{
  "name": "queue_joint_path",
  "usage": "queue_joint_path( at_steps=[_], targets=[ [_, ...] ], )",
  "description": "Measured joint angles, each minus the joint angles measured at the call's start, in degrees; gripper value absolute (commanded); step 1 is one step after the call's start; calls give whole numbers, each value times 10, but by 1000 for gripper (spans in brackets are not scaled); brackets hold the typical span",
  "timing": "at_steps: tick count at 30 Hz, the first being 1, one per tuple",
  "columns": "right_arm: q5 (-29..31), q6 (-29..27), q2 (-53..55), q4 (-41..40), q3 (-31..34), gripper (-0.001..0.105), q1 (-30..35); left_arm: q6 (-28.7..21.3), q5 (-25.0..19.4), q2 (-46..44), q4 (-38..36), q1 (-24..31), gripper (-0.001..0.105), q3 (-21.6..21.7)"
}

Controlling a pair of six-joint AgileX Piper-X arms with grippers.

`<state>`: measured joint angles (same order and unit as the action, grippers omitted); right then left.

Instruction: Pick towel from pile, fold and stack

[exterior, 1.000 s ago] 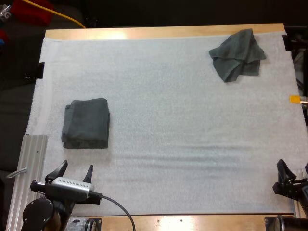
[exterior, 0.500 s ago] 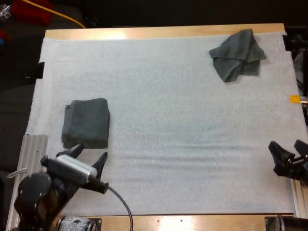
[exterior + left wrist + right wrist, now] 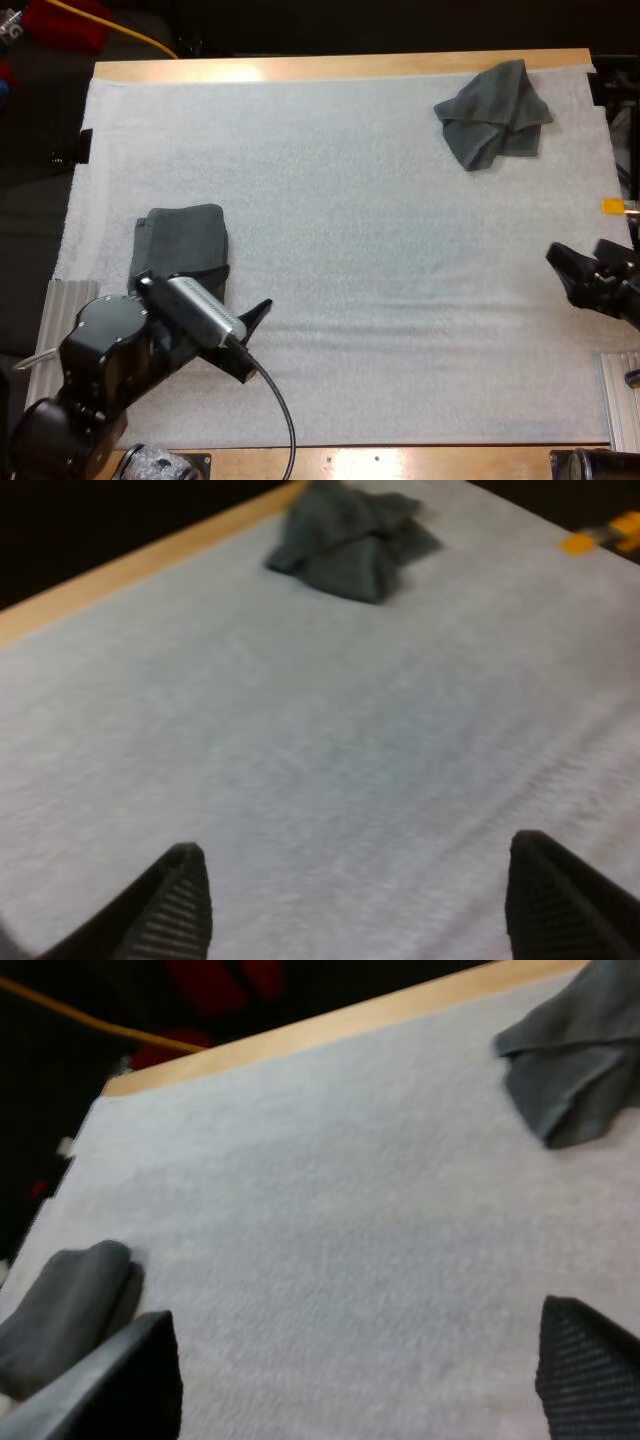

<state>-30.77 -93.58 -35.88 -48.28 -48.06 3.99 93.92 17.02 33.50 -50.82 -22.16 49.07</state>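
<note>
Loose corners [image 3: 474, 162] stick out from overlapping folds. The crumpled towel [image 3: 495, 112] will trail open into a long, limp piece when I pull it along.
A crumpled dark grey-green towel [image 3: 493, 112] lies at the mat's far right corner. A folded towel [image 3: 180, 250] rests at the mat's left side. My left gripper [image 3: 210, 295] is open at the folded towel's near right corner, angled toward the far right. In the left wrist view its fingers [image 3: 180, 900] stand wide apart over bare mat, with the crumpled towel [image 3: 350, 535] far ahead. My right gripper [image 3: 583, 255] is open at the mat's right edge. The right wrist view shows its fingers [image 3: 590, 1360] apart, the crumpled towel [image 3: 570, 1055] ahead and the folded towel [image 3: 60, 1310] off to one side.
The white mat [image 3: 360, 240] covers most of the wooden table [image 3: 340, 66]. A ribbed metal rail [image 3: 60, 320] runs along the near left edge, beside my left arm.
My left arm has swung forward and turned to the right, reaching the folded towel's near corner. My right gripper has moved forward along the mat's right edge. Both towels lie unmoved.
</note>
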Motion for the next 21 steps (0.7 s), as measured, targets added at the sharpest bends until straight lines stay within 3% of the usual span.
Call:
queue_joint_path(
  at_steps=[3,11,21],
  targets=[
    [15,15,-32,28,0,71,-42,-1,0,18,1,-26,61,5],
    [152,85,-138,122,0,71,-155,-6,-13,56,17,-54,61,5],
    [235,201,-300,207,-28,71,-175,-8,-17,57,61,-54,61,5]
  ],
)
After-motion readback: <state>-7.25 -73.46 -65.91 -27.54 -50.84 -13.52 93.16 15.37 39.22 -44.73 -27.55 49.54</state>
